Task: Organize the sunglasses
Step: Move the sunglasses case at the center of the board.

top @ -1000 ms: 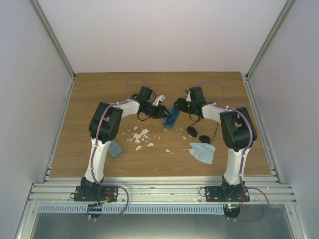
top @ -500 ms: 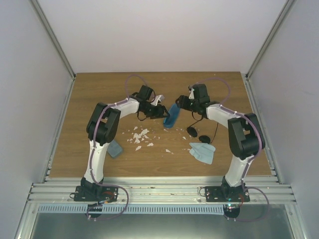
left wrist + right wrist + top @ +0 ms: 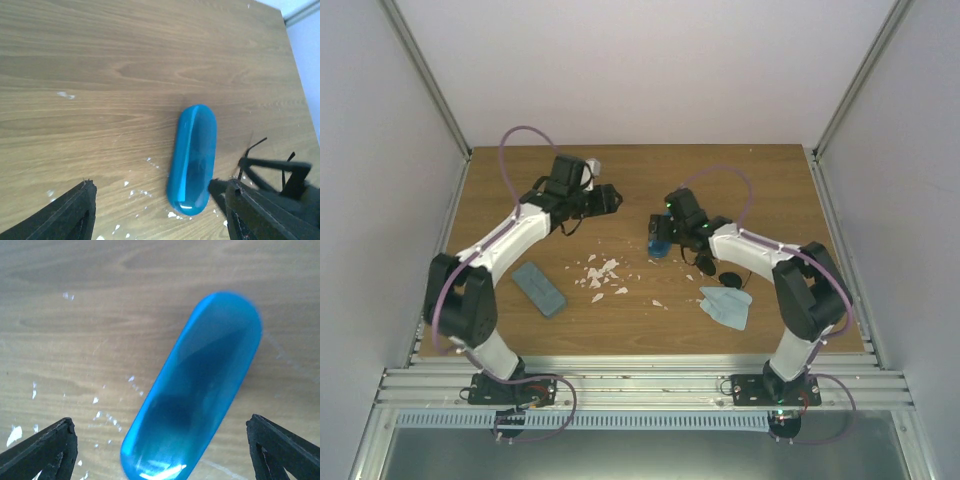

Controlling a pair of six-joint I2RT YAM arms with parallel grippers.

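Observation:
The blue case (image 3: 196, 375) is in the middle, at an angle to my right gripper. I should line up, take hold of its front end (image 3: 159, 452) and move it out of the way to the back.
The sunglasses with round black lenses (image 3: 706, 266) lie on the table right of centre, partly under my right forearm. A bright blue oval case (image 3: 660, 247) lies flat on the wood just left of them, and it also shows in both wrist views (image 3: 192, 160) (image 3: 195, 390). Directly over this case hovers my right gripper (image 3: 660, 232) (image 3: 160, 455), open, with a finger on each side and not touching it. My left gripper (image 3: 608, 198) (image 3: 160, 220) is open and empty, off to the case's back left.
A grey-blue rectangular case (image 3: 538, 288) lies at the front left. White crumbs (image 3: 600, 272) are scattered mid-table, near the blue case. A light blue cloth (image 3: 727, 307) lies front right, beside the black sunglasses. Grey walls close in the table's sides and back.
My left arm has swung back and left, away from the blue case, uncovering the grey-blue case. The right gripper has moved over the blue case. Both grippers have opened wider.

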